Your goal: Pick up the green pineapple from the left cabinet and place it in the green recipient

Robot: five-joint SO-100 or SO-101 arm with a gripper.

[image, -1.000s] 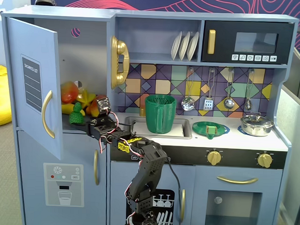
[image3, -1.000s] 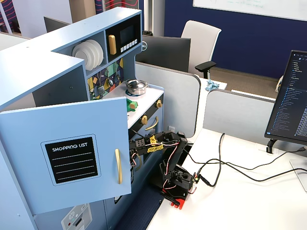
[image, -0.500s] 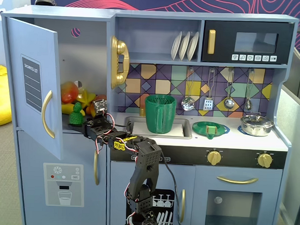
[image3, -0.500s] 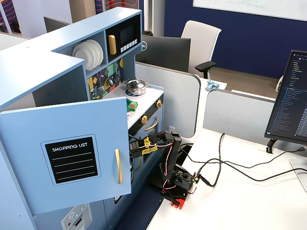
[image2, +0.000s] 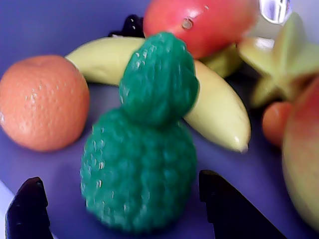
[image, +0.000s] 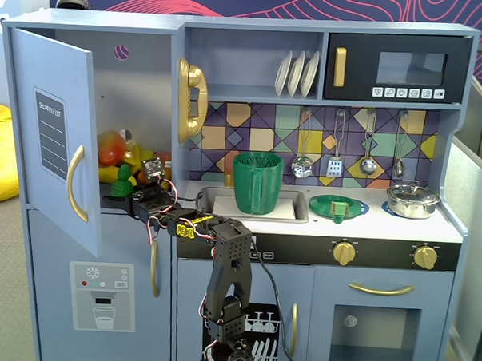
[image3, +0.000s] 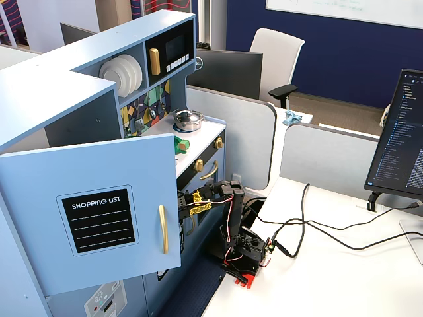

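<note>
I expect the green pineapple (image: 123, 182) to drop out of sight when I put it inside, because the green recipient's walls (image: 257, 185) are much taller than the pineapple.
The green pineapple (image2: 142, 164) stands upright on the shelf of the left cabinet (image: 59, 140), whose door is swung open; it also shows in a fixed view (image: 125, 178). My gripper (image2: 119, 178) is open, with one black finger on each side of the pineapple's body and a gap on both sides. In a fixed view the gripper (image: 117, 197) reaches into the cabinet at shelf height. The green recipient (image: 257, 183), a ribbed jug, stands in the sink to the right. In the other fixed view the open door (image3: 99, 218) hides the gripper and the pineapple.
Around the pineapple lie an orange (image2: 42, 102), a yellow banana (image2: 214, 104), a red-orange mango (image2: 199, 22), a starfruit (image2: 279, 55) and another mango (image2: 304, 164). A flat green dish (image: 337, 207) and a metal pot (image: 412, 200) sit on the counter.
</note>
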